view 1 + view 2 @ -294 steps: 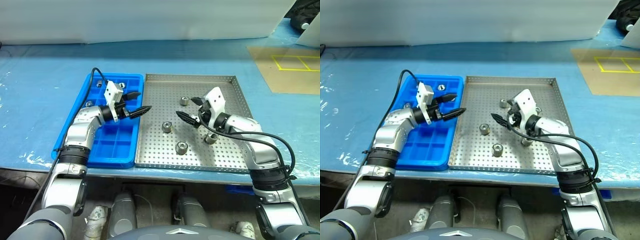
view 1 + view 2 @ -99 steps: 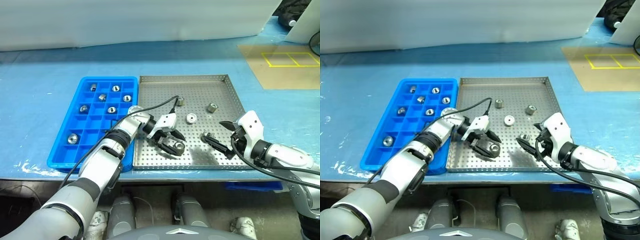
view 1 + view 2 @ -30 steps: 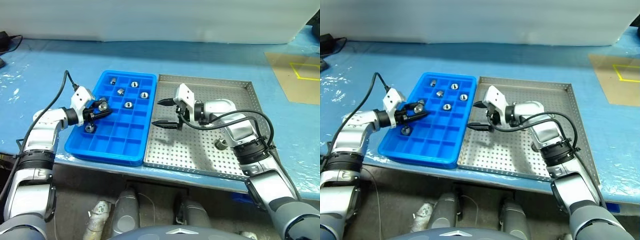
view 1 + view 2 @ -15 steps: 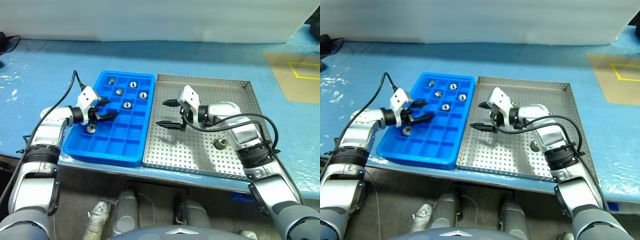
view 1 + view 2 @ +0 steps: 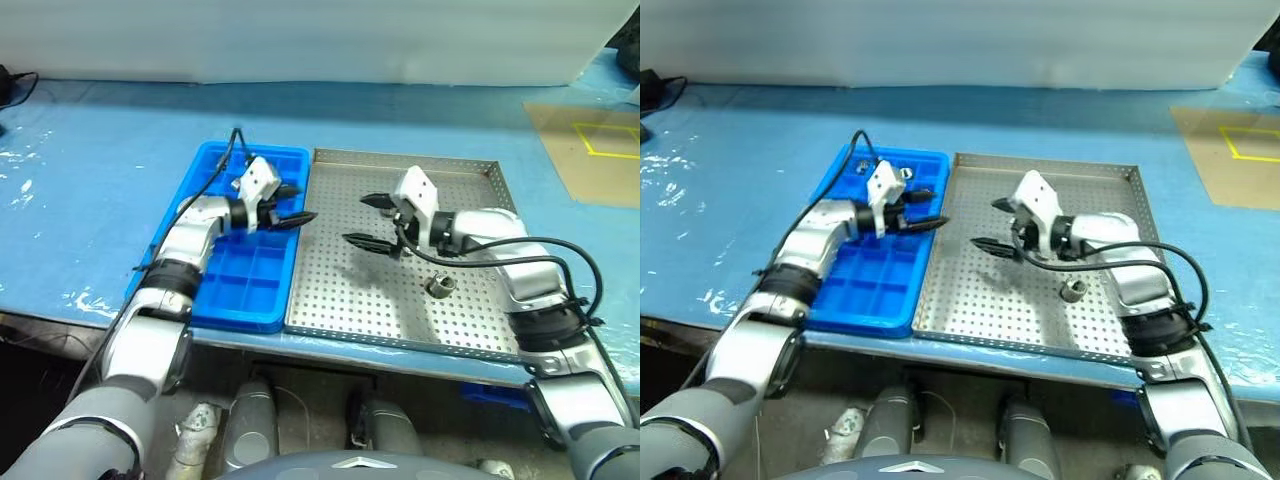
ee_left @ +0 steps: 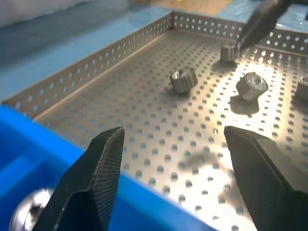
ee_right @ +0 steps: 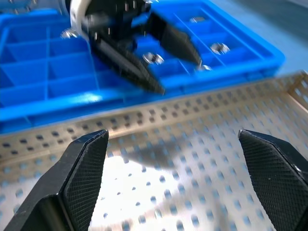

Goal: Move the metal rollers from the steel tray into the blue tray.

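Note:
The metal roller (image 5: 440,286) is showing a dark hollow in its end (image 5: 446,283), so I should expect a sunken cup with a small toothed post inside.
My left gripper (image 5: 303,203) stands open and empty over the right rim of the blue tray (image 5: 235,275), its tips reaching towards the steel tray (image 5: 350,300). My right gripper (image 5: 356,219) hovers wide open and empty above the steel tray's left-middle, facing the left one. One metal roller (image 5: 438,286) lies on the steel floor under my right forearm. The left wrist view has more rollers (image 6: 184,79) (image 6: 251,85) on the perforated floor beyond my left gripper (image 6: 173,131). In the right wrist view, rollers (image 7: 151,57) (image 7: 219,47) sit in blue compartments beyond my right gripper (image 7: 172,139).
Both trays sit side by side on a table covered in blue film (image 5: 90,180). A brown board with yellow tape (image 5: 590,150) lies at the far right. A white wall (image 5: 300,40) closes the back.
My left gripper let its roller go in the blue tray, opened, and swung right to the tray's right rim. My right gripper, still open, drifted a little to the right over the steel tray.

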Available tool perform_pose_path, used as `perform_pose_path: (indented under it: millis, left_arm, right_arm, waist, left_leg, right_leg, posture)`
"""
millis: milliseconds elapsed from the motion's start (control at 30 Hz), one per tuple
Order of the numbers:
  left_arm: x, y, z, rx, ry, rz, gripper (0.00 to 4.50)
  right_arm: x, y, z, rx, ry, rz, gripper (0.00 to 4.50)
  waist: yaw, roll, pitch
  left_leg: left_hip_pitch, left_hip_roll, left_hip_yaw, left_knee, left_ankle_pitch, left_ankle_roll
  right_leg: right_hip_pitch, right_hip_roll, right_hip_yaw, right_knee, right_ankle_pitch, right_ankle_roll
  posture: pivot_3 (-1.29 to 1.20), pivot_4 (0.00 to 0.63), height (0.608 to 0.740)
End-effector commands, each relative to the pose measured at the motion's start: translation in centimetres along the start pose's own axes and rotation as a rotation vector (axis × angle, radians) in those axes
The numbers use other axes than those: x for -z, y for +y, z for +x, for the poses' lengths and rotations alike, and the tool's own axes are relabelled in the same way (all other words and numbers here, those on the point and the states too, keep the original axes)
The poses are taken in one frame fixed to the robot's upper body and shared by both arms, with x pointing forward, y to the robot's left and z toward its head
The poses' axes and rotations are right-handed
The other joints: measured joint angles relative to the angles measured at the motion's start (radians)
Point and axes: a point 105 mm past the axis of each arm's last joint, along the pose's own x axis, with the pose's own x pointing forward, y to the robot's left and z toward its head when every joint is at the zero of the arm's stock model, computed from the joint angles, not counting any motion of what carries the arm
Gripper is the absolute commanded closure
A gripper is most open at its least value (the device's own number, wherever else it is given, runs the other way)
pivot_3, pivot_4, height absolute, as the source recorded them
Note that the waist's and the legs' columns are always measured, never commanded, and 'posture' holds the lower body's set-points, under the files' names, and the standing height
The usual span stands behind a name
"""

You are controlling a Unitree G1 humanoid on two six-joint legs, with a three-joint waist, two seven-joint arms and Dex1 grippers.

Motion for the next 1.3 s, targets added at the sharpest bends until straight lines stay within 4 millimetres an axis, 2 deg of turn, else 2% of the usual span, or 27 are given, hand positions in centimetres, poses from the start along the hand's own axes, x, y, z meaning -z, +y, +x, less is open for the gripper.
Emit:
perform_pose_path:
  millis: [33, 167, 400, 567, 667, 933, 1300]
  left_arm:
    - [-0.5, -0.9, 2.1, 0.068, -0.002, 0.046, 1.02]
    - [-1.0, -2.5, 4.6, 0.146, -0.005, 0.055, 1.02]
    - [-1.0, -5.6, 8.1, 0.249, 0.001, 0.064, 1.02]
    - [-1.2, -9.2, 10.9, 0.352, 0.003, 0.05, 1.02]
    - [-0.9, -10.1, 11.3, 0.391, 0.017, 0.043, 1.02]
    - [1.3, -12.2, 11.8, 0.444, 0.103, 0.06, 1.02]
    - [3.6, -13.1, 13.3, 0.297, 0.157, -0.052, 1.02]
  right_arm:
    - [-1.0, -1.0, -3.2, 0.126, -0.027, -0.01, 0.04]
    - [0.4, -0.4, -5.9, 0.24, 0.01, 0.032, 0.04]
    - [0.9, 1.0, -7.7, 0.343, 0.016, 0.085, 0.04]
    - [1.3, 1.5, -9.0, 0.402, 0.041, 0.105, 0.04]
    - [1.3, 1.7, -9.4, 0.417, 0.047, 0.109, 0.04]
    - [1.6, 2.1, -9.7, 0.436, 0.063, 0.118, 0.04]
    - [1.9, 2.5, -9.7, 0.446, 0.074, 0.123, 0.04]
  waist:
    - [-0.011, 0.0, 0.0]
    - [-0.039, 0.0, 0.0]
    - [-0.1, 0.0, 0.0]
    - [-0.116, 0.0, 0.0]
    - [-0.122, 0.0, 0.0]
    - [-0.144, 0.002, -0.001]
    - [-0.17, 0.002, -0.001]
  left_leg:
    - [0.0, -0.001, 0.0, 0.0, -0.001, 0.001]
    - [0.0, -0.001, 0.001, 0.0, -0.001, 0.006]
    - [0.002, -0.001, 0.001, 0.001, -0.003, 0.009]
    - [0.003, -0.001, 0.001, 0.004, -0.005, 0.008]
    - [0.003, -0.001, 0.001, 0.005, -0.006, 0.01]
    - [0.003, -0.001, 0.001, 0.004, -0.006, 0.015]
    - [0.003, -0.001, 0.001, 0.006, -0.009, 0.021]
  right_leg:
    - [0.0, 0.0, 0.001, 0.0, 0.001, 0.001]
    - [0.0, 0.001, 0.001, -0.001, 0.001, 0.002]
    - [0.003, 0.001, 0.002, -0.005, -0.001, -0.002]
    - [0.006, 0.0, 0.002, -0.006, 0.0, 0.0]
    - [0.007, 0.0, 0.003, -0.007, 0.0, 0.0]
    - [0.008, 0.0, 0.003, -0.011, 0.0, 0.0]
    - [0.013, -0.002, 0.003, -0.017, 0.001, 0.002]
  posture:
    - [-0.33, 0.15, 0.74]
    - [-0.42, 0.15, 0.74]
    - [-0.53, 0.15, 0.74]
    - [-0.58, 0.15, 0.74]
    - [-0.6, 0.15, 0.74]
    - [-0.64, 0.15, 0.74]
    - [-0.66, 0.15, 0.74]
